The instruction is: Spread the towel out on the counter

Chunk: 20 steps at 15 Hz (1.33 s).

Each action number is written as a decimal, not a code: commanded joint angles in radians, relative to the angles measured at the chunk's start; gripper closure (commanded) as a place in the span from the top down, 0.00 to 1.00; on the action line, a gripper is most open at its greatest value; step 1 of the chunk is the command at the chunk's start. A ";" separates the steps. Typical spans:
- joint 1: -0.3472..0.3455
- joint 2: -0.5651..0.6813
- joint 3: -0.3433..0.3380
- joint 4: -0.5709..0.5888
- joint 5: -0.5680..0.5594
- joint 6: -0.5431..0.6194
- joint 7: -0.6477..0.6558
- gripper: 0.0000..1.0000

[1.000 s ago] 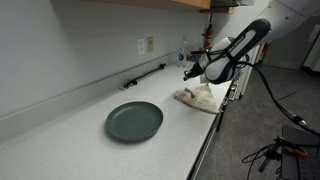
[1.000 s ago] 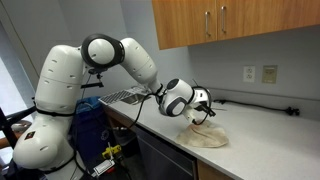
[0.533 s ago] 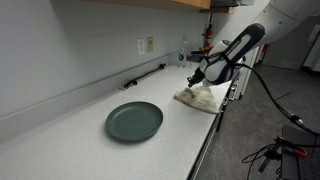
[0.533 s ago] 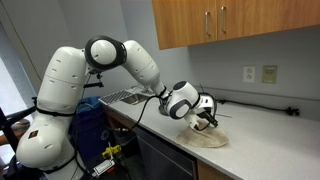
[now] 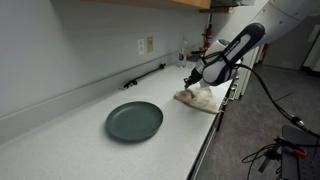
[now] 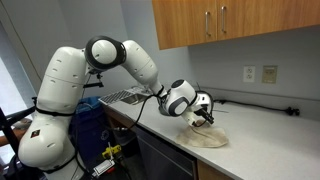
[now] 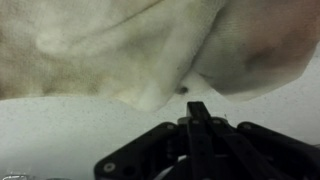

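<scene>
I should move back over the towel and grab the crease point(image 7: 192, 70) before I spread the towel, because my gripper's closed fingers are just short of the towel's edge point(image 7: 188, 98).
The cream towel point(image 5: 201, 97) lies crumpled in a heap on the pale counter point(image 5: 70, 140), close to its front edge; an exterior view shows the towel point(image 6: 207, 137) bunched under the wrist. My gripper point(image 5: 191, 78) hangs low at the heap's far side, its tip point(image 6: 208, 121) just short of the cloth. In the wrist view the towel point(image 7: 110, 45) fills the upper half in soft folds. There my gripper point(image 7: 198, 108) is shut, fingers pressed together just short of the cloth's edge, with nothing between them.
A dark green round plate point(image 5: 134, 121) sits on the counter well away from the towel. A black cable point(image 5: 146, 75) runs along the backsplash below a wall outlet point(image 5: 146, 45). Wooden cabinets point(image 6: 230, 22) hang overhead. A metal sink lies behind the arm.
The shut gripper has come down and a little toward the towel, ending just short of the heap. The towel and plate have not moved.
</scene>
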 commanded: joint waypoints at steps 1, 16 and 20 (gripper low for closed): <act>0.031 0.022 -0.032 0.032 -0.012 -0.012 0.013 0.00; 0.036 0.134 -0.066 0.159 -0.010 -0.102 0.033 0.00; 0.028 0.145 -0.045 0.173 -0.027 -0.109 0.012 0.00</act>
